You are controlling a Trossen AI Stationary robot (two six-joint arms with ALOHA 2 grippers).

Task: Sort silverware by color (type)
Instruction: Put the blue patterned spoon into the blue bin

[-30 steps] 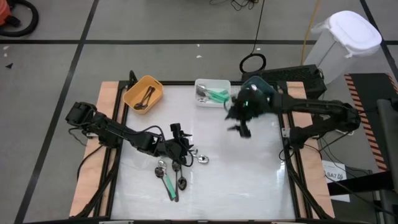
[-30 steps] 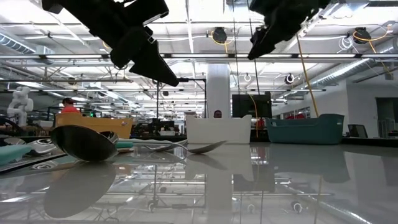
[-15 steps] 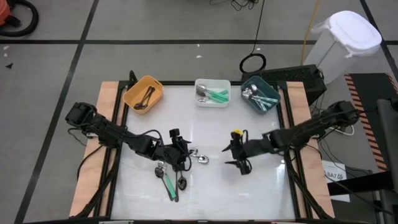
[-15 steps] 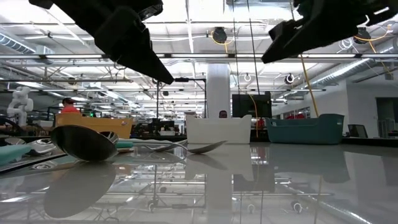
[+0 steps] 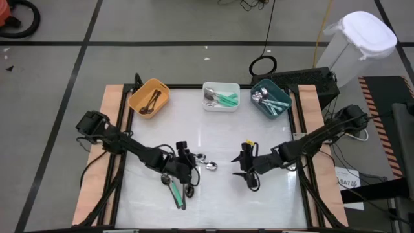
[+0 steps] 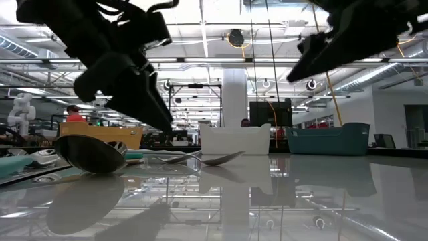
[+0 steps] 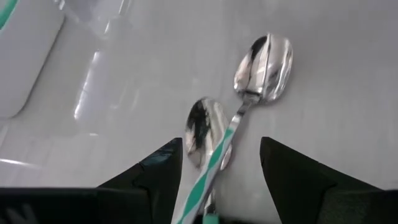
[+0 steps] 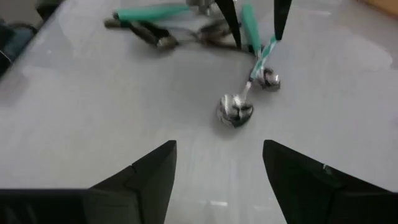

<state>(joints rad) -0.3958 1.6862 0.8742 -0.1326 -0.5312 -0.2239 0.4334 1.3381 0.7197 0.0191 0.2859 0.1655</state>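
Note:
My left gripper needs to take the striped spoon by its handle (image 7: 213,158) and hand it to my right gripper, because the spoon is lying under my left gripper, far from the teal bin (image 5: 271,99).
Several spoons lie flat on the white table (image 5: 220,200) at its near left: a mint-green-handled spoon (image 5: 176,193), a dark one (image 5: 189,190), and two shiny bowls (image 5: 207,162). My left gripper (image 5: 191,167) stands open low over them. In the left wrist view its fingers flank the striped mint-green handle (image 7: 217,155) of one spoon (image 7: 264,59), with a gap on both sides. A second bowl (image 7: 204,132) lies beside that handle. My right gripper (image 5: 246,173) hovers open to the right of the spoons and faces them (image 8: 235,111).
Three bins stand along the far edge: orange (image 5: 149,97), white (image 5: 221,96) and teal (image 5: 270,100), each with spoons inside. A large spoon bowl (image 6: 90,152) lies close to the low camera. Bare table stretches between the grippers and toward the near right.
My right gripper has swung away from the teal bin toward the near edge and come down to hover low beside the spoons. My left gripper has sunk and shifted a little toward the near edge over the pile. The spoons have not moved.

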